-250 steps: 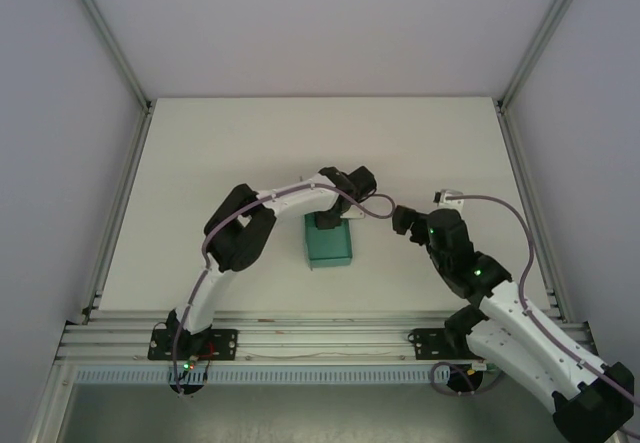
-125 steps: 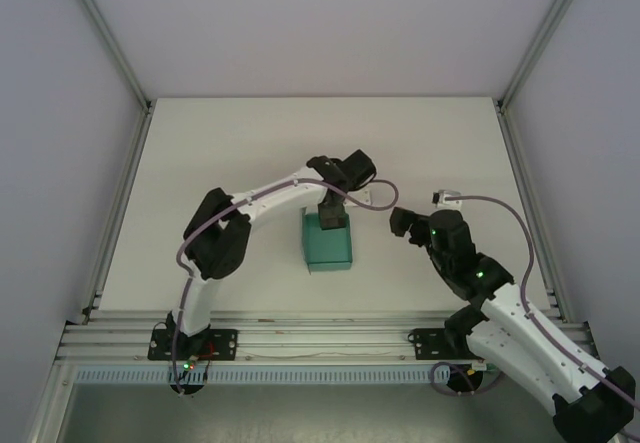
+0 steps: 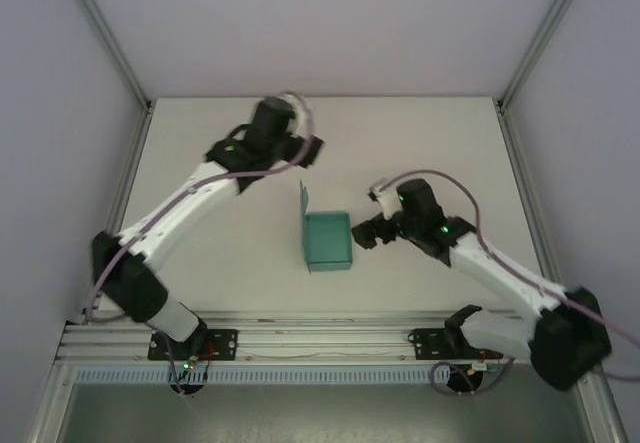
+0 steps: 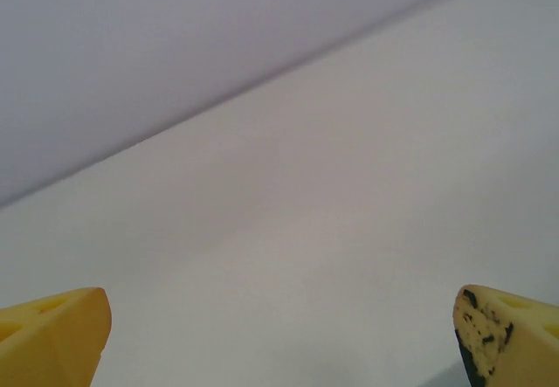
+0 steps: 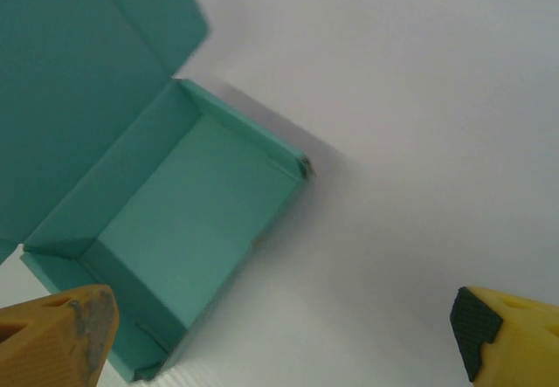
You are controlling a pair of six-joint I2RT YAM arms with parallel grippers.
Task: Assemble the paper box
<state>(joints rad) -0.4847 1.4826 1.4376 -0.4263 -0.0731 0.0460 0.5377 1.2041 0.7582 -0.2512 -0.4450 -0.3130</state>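
Note:
The box's lid (image 3: 304, 225) stands on the left gripper's side, so the robot should turn the box (image 3: 330, 239) until the lid faces the back before both grippers fold the lid.
The teal paper box (image 3: 329, 243) sits open-topped at the table's middle, its lid flap (image 3: 302, 210) standing upright along its left side. In the right wrist view the box (image 5: 175, 230) shows its hollow inside, the lid (image 5: 79, 72) rising behind it. My right gripper (image 3: 363, 233) hovers just right of the box, open, yellow fingertips (image 5: 61, 330) spread wide with nothing between them (image 5: 279, 343). My left gripper (image 3: 308, 151) is raised well behind the box and stands open and empty (image 4: 279, 343), its fingertips (image 4: 52, 335) over bare table.
The white table (image 3: 200, 233) is walled by pale panels with aluminium rails (image 3: 120, 203) along its left and right edges and a rail (image 3: 320, 338) in front. Both arm bases stand at the near edge.
My left gripper let go of the box's flap and swung up and back to the left. My right gripper moved left, close to the box's right side. The lid flap now stands upright.

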